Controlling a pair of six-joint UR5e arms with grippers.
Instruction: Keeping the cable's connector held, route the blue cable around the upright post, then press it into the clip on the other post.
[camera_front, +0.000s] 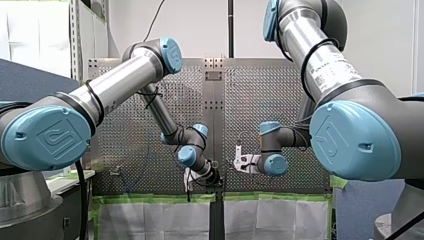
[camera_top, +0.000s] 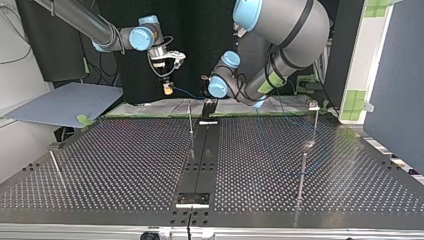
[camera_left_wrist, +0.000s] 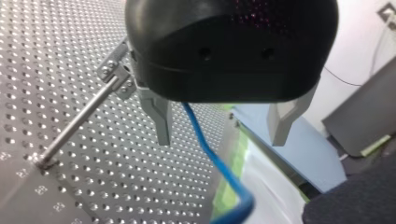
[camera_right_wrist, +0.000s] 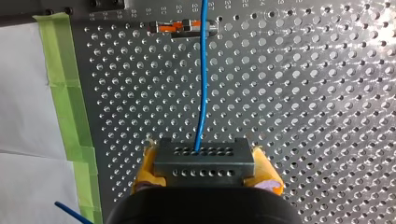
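The blue cable (camera_right_wrist: 203, 58) comes out of the grey connector block in a smooth, shallow bow (camera_right_wrist: 201, 115), so it will hold that gentle curve when the robot carries it.
My right gripper (camera_right_wrist: 206, 166) is shut on the grey connector block (camera_right_wrist: 201, 157), with its yellow pads on both sides. The blue cable (camera_right_wrist: 202, 84) leaves the connector and runs straight ahead over the perforated plate. In the top view my right gripper (camera_top: 168, 88) hangs above the table's far edge, and the cable (camera_top: 187, 93) spans across to my left gripper (camera_top: 206, 98). My left gripper (camera_left_wrist: 219, 127) stands open; the cable (camera_left_wrist: 205, 147) passes loosely between its metal fingers (camera_left_wrist: 160, 122). Beside it a slim post (camera_left_wrist: 77, 120) carries a metal clip (camera_left_wrist: 114, 72) on top.
Several thin upright posts stand on the table: one near the far middle (camera_top: 190, 119), one with a clip at the far right (camera_top: 314, 111), one at the near right (camera_top: 301, 176), one at the left (camera_top: 54, 161). Green tape (camera_right_wrist: 70, 102) edges the plate.
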